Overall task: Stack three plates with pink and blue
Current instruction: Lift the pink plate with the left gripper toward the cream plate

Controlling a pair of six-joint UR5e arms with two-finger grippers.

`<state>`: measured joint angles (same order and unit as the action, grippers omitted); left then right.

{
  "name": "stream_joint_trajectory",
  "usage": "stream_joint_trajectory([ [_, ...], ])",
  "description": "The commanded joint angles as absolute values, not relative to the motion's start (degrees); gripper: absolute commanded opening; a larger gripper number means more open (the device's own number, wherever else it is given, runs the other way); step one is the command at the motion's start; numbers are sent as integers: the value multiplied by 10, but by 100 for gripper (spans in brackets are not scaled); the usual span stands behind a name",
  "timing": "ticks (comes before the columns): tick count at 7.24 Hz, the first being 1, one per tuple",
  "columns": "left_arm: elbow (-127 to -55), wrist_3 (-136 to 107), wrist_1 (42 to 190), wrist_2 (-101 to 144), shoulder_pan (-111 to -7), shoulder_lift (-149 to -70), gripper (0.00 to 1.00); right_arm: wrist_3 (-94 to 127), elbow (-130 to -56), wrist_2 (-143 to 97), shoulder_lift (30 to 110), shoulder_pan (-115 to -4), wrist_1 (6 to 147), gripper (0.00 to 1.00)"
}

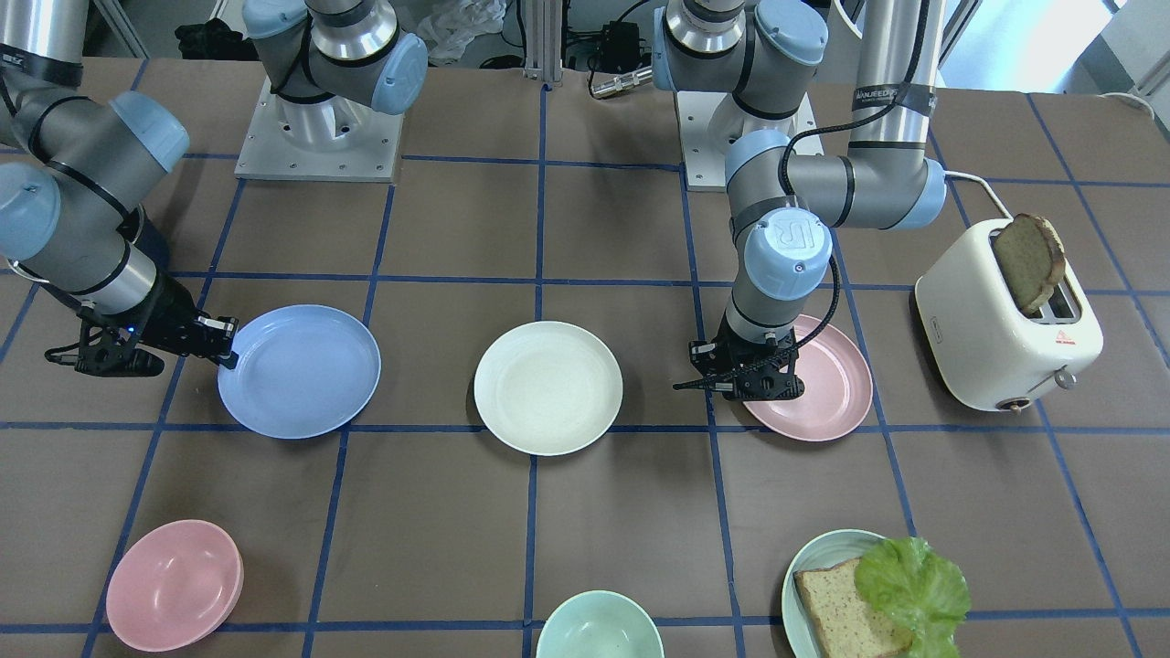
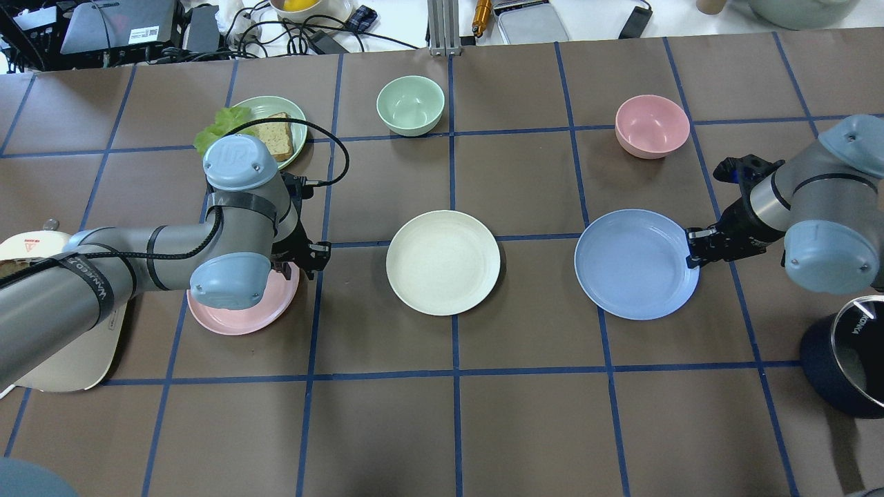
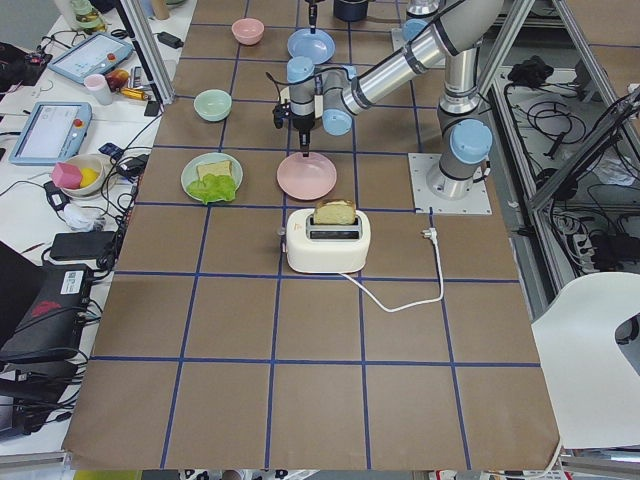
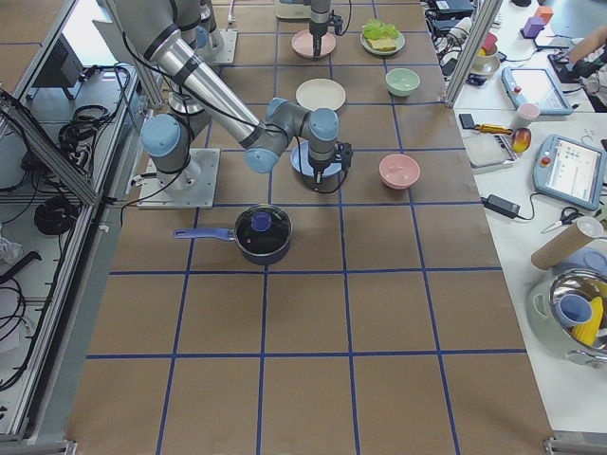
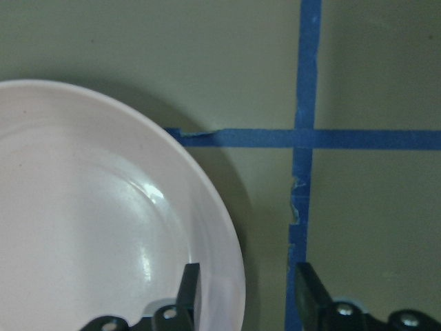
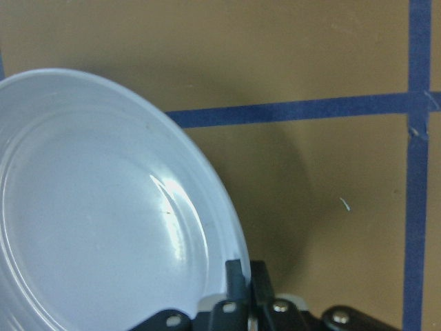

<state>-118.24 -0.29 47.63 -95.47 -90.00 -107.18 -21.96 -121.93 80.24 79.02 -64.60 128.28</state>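
The pink plate (image 1: 830, 384) should nest on the cream-white plate and cover it when the robot lowers the pink plate onto it, since both have matching round, raised rims (image 1: 547, 451).
The light blue plate (image 2: 635, 264) lies at the right of the overhead view, the cream-white plate (image 2: 443, 262) in the middle and the pale pink plate (image 2: 238, 314) at the left. My right gripper (image 2: 693, 252) is shut on the blue plate's right rim; the right wrist view shows its fingers (image 6: 234, 276) pinched on the rim. My left gripper (image 2: 312, 257) is open at the pink plate's edge. In the left wrist view one finger (image 5: 189, 286) stands inside the pink plate's rim (image 5: 231, 276) and the other outside it.
A white toaster (image 1: 1005, 320) with a bread slice stands beside the pink plate. A pink bowl (image 1: 174, 585), a mint bowl (image 1: 599, 626) and a teal plate (image 1: 804, 571) with bread and lettuce sit on the far side. A dark pot (image 2: 846, 359) is behind my right arm.
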Motion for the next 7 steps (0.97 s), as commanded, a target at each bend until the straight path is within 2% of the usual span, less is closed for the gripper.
stream_joint_trajectory([
  [1, -1183, -3, 476, -988, -900, -1078, 15, -219, -1219, 802, 791, -646, 1283, 0],
  [2, -1182, -3, 479, -1007, -901, -1078, 2, -221, -1218, 803, 791, -646, 1284, 0],
  [5, -1171, -3, 489, -1037, -910, -1077, 0, -218, -1209, 802, 795, -646, 1274, 0],
  [7, -1122, -3, 566, -1049, -924, -1078, 0, -218, -1174, 802, 803, -647, 1224, 0],
])
